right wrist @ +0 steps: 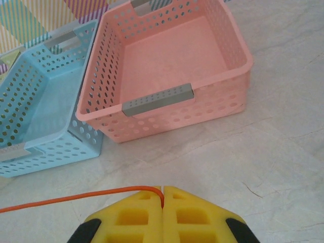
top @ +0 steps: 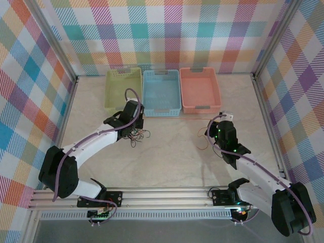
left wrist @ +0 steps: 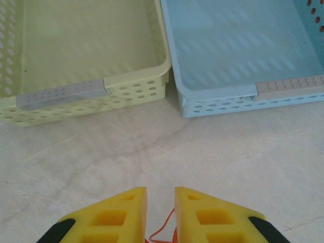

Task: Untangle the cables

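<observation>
The robot sees the orange cable stretched straight (top: 179, 119) toward the tangle, so its right gripper should go back and grab the cable (top: 150, 117) near its left gripper before it pulls more out.
A tangle of thin black and orange-red cables (top: 137, 135) hangs from my left gripper (top: 134, 121), above the table. In the left wrist view the yellow fingers of that gripper (left wrist: 161, 191) stand a narrow gap apart, with an orange wire (left wrist: 164, 228) looping up between them from below. How the wire is held deeper in the jaws is hidden. My right gripper (right wrist: 162, 188) is shut on one orange cable (right wrist: 76, 196), which runs off to the left over the table. From above, this cable (top: 200, 120) stretches leftward from the right gripper (top: 216, 123), in front of the pink basket.
Three baskets stand in a row at the back: green (top: 123, 70), blue (top: 161, 112) and pink (top: 201, 108). The green basket (left wrist: 61, 93) and blue one (left wrist: 288, 87) are close ahead of the left fingers. Metal frame posts and checked walls enclose the table.
</observation>
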### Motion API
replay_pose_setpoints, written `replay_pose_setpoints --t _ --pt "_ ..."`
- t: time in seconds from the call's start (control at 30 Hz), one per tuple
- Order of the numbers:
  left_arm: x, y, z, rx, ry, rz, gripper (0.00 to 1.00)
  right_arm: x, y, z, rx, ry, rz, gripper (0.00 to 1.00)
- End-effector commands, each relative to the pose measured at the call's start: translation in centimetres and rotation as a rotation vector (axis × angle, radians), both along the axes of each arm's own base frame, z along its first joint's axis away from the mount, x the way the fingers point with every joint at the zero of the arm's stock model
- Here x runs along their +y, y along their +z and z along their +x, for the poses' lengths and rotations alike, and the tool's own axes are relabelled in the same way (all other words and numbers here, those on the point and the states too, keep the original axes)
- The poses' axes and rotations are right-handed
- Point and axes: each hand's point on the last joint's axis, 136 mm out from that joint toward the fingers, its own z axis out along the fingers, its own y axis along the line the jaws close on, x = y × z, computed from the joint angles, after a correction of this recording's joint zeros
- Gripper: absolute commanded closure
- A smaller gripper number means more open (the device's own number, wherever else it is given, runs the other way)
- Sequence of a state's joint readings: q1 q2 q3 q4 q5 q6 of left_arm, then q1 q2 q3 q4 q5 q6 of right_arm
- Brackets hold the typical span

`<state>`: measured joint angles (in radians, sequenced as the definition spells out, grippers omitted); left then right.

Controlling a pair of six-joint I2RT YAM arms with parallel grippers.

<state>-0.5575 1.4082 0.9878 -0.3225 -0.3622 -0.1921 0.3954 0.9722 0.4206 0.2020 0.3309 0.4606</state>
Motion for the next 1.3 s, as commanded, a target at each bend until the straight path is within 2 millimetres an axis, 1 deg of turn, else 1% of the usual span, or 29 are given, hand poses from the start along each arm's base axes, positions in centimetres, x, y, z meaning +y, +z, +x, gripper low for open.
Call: replay_pose_setpoints --t 0.0,0.07,0.1,0.33,0.4,0.47,0.6,0.63,0.67,0.7,0.73,0.77,0.8,0.9,1.03,1.17,1.27 --pt "0.7 -0.3 -0.8 0.022 0.002 -0.032 0.78 0.3 2.0 0.6 -0.069 0.019 0.037 1.00" --pt "0.2 -0.4 -1.0 0.033 -0.019 -0.048 0.79 1.1 2.5 0.5 -0.082 0.067 0.044 1.00" --pt "0.2 -0.5 -1.0 0.039 -0.021 -0.046 0.79 1.1 2.5 0.5 -0.077 0.065 0.041 1.00" --pt "1.6 -0.5 -1.3 0.045 0.015 -0.020 0.80 -0.9 1.6 0.6 -0.043 -0.048 0.025 1.00" --pt "1.7 -0.3 -1.4 0.043 0.012 -0.034 0.80 -1.1 1.5 0.5 -0.038 -0.060 0.021 1.00" --pt "1.3 -0.2 -1.6 0.044 -0.009 -0.057 0.80 -0.8 1.6 0.6 -0.037 -0.039 0.024 1.00" --pt "-1.4 0.4 -2.1 0.039 -0.140 -0.160 0.81 1.7 2.5 0.5 -0.072 0.113 0.037 1.00" --pt "-1.9 0.6 -2.2 0.038 -0.164 -0.183 0.81 2.4 2.7 0.5 -0.080 0.154 0.040 0.97" --pt "-2.3 0.7 -2.3 0.042 -0.181 -0.198 0.81 3.0 2.9 0.4 -0.086 0.191 0.042 0.84" --pt "-2.8 0.7 -2.4 0.050 -0.203 -0.210 0.81 3.7 3.1 0.4 -0.090 0.230 0.049 0.64" --pt "-3.2 0.7 -2.5 0.060 -0.226 -0.222 0.81 4.2 3.4 0.3 -0.094 0.258 0.057 0.47" --pt "-3.6 0.7 -2.5 0.066 -0.243 -0.229 0.82 4.6 3.6 0.3 -0.099 0.277 0.066 0.36" --pt "-3.9 0.7 -2.5 0.073 -0.256 -0.237 0.82 5.0 3.8 0.2 -0.106 0.303 0.074 0.31" --pt "-4.9 0.5 -2.5 0.095 -0.287 -0.259 0.82 7.4 4.9 -0.8 -0.163 0.454 0.101 0.31" --pt "-6.8 0.5 -2.7 0.134 -0.356 -0.286 0.83 11.1 5.6 -2.3 -0.187 0.665 0.107 0.33" --pt "-8.6 0.5 -3.5 0.166 -0.418 -0.293 0.85 16.0 5.0 -4.3 -0.159 0.901 0.103 0.34" --pt "-9.6 0.8 -4.1 0.171 -0.462 -0.299 0.85 18.8 4.3 -5.7 -0.152 1.027 0.063 0.33"
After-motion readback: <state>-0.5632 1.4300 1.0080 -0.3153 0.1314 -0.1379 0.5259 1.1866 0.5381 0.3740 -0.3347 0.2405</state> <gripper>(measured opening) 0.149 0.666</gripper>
